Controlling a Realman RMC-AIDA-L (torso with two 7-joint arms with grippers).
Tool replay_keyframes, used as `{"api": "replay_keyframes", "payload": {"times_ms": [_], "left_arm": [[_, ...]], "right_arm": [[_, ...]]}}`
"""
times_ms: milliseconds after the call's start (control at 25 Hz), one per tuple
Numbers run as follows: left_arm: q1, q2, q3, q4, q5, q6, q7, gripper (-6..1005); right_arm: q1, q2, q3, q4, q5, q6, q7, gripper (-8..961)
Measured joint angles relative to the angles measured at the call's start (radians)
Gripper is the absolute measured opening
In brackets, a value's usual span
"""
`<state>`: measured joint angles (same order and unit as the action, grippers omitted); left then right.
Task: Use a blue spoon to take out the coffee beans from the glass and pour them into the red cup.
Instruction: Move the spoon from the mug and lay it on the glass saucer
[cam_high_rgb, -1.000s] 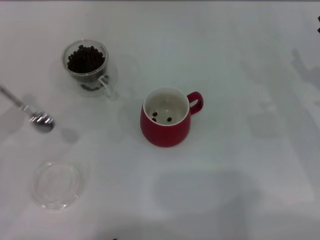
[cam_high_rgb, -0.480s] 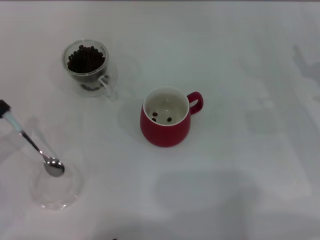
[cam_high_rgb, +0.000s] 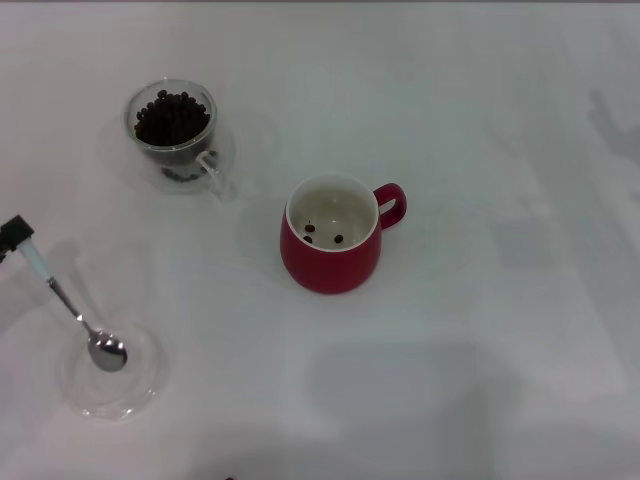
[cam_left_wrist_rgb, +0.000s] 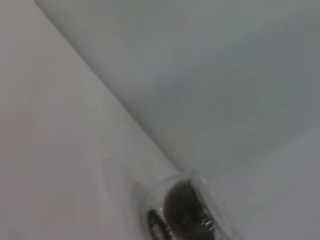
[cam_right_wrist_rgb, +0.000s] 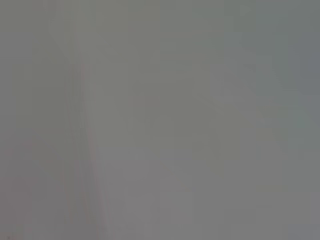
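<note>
The blue spoon's metal bowl is inside the clear dish, so my left gripper should carry on lowering the spoon's pale handle and let go of it once the spoon rests there.
The silver spoon slants down from the left edge, its metal bowl inside the flat clear dish. My left gripper shows only as a dark tip at the left edge, shut on the end of the spoon's pale handle. The glass stands at the back left, full of coffee beans; it also shows in the left wrist view. The red cup stands in the middle with three beans inside. The right gripper is out of view.
The white table stretches bare to the right of the red cup. The cup's loop handle points right. The glass's clear handle points toward the front.
The spoon has moved from beside the glass toward the front, and its bowl has come down into the flat clear dish. The cup and the glass have not moved.
</note>
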<state>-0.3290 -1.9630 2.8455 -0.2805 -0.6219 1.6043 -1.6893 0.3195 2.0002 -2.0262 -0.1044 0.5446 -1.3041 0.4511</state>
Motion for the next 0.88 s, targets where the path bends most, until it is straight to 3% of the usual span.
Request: {"api": "replay_keyframes", "payload": {"times_ms": [240, 560, 880], "left_arm": [[-0.009, -0.007, 0.0, -0.007, 0.031, -0.034, 0.005, 150], [-0.038, -0.045, 0.0, -0.007, 0.04, -0.093, 0.007, 194], [-0.064, -0.062, 0.0, -0.008, 0.085, -0.095, 0.008, 237]], "right_arm": [[0.003, -0.001, 0.001, 0.0, 0.0, 0.0, 0.0, 861], [-0.001, 0.003, 0.019, 0.0, -0.001, -0.02, 0.0, 860], [-0.005, 0.006, 0.02, -0.005, -0.002, -0.025, 0.0, 861]]}}
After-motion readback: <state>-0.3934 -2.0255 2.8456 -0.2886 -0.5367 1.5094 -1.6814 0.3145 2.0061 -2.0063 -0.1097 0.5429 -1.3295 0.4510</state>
